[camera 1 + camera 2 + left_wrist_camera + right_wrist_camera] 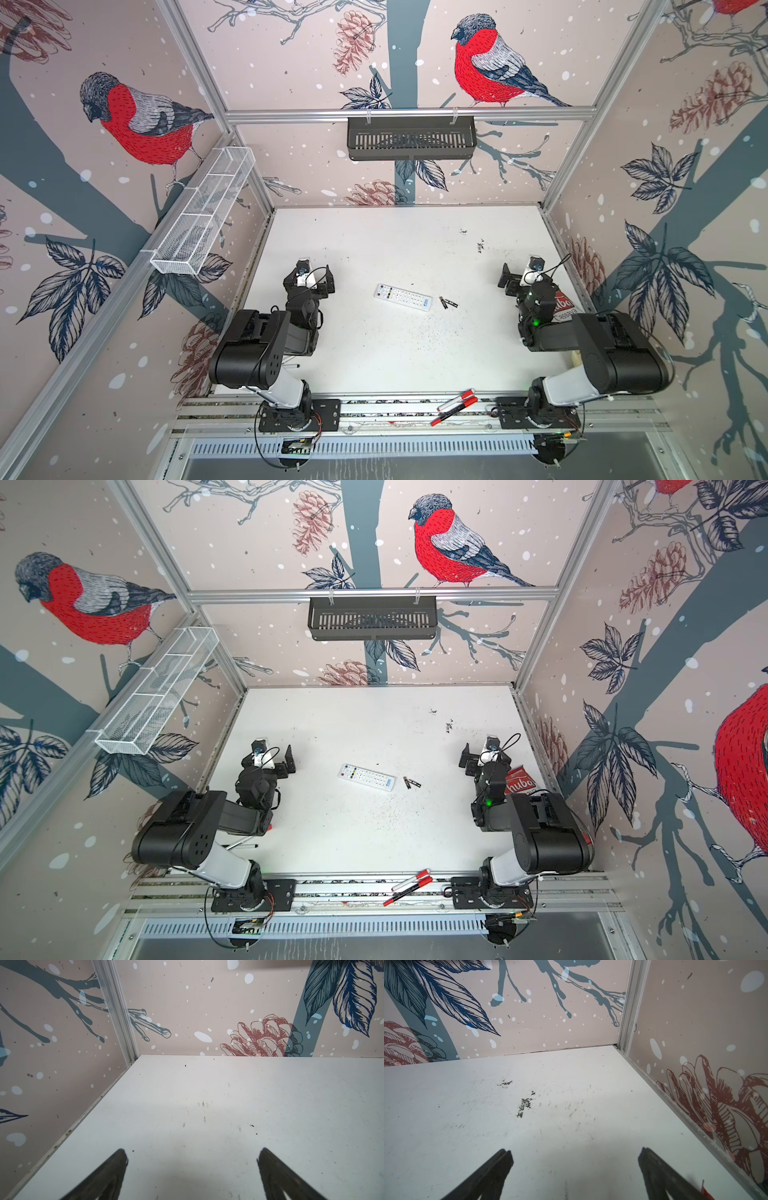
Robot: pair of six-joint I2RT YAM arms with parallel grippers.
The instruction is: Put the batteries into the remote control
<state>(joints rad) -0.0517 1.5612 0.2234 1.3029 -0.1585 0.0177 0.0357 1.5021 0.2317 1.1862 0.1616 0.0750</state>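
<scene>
I can see the remote control (402, 296) lying with its buttons up and its back hidden, so next my right gripper picks it up by the blue-logo end (424, 303) and brings it to my left gripper.
The white remote control (402, 297) (366, 777) lies buttons up in the middle of the white table, showing in both top views. Just right of its blue-logo end lie the two batteries (449, 303) (412, 783), close together at an angle, with a small gap between them. My left gripper (311, 274) (270, 756) (193, 1151) hovers left of the remote, open and empty. My right gripper (525, 272) (484, 754) (574, 1151) stands right of the batteries, also open with nothing between its fingers. Both wrist views show mostly bare table and the walls; remote and batteries are out of their sight.
Red-and-white marker pens (455, 405) (409, 885) lie on the front rail. A red snack bag (563, 307) (519, 781) sits by the right arm, and a thin pen (243, 843) by the left arm. A white mesh basket (203, 212) and a black basket (411, 137) hang on the walls.
</scene>
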